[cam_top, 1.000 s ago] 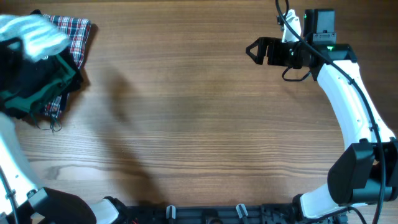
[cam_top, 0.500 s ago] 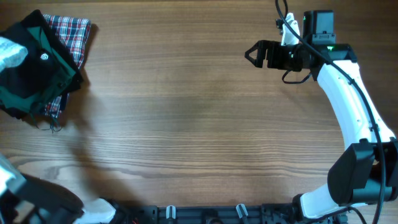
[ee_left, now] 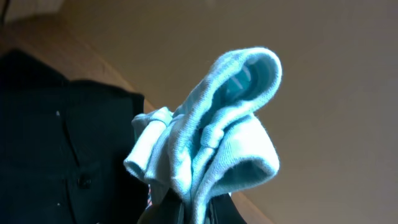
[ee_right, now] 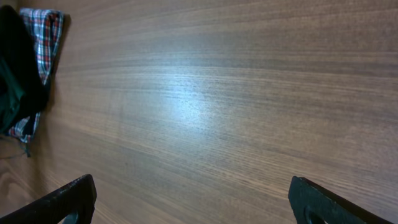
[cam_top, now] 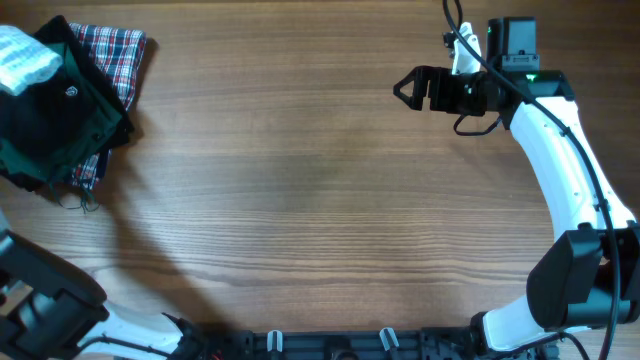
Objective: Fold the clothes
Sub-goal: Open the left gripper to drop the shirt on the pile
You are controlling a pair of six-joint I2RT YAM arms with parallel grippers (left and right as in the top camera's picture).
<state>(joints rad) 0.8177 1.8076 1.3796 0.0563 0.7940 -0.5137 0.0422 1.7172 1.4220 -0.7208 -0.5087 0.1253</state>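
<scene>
The pale-blue garment is hanging doubled over above the black-and-green garment, so the robot's left gripper should go on lowering it until it lies on the pile, and then let go.
The pale-blue ribbed garment hangs bunched and doubled over, pinched at its lower end between the jaws of my left gripper, which is shut on it. In the overhead view it shows as a blurred white patch lifted over the dark pile at the far left. My right gripper is open and empty above the table at the back right. Its two fingertips frame bare wood in the right wrist view.
A black-and-green garment lies on a red plaid cloth at the table's back left corner. Both also show in the right wrist view, dark garment and plaid. The black garment fills the left of the left wrist view.
The pale garment has shifted over the dark pile, first toward the left edge, then back up. The left arm's base has swung at the bottom left. The right arm is almost still.
</scene>
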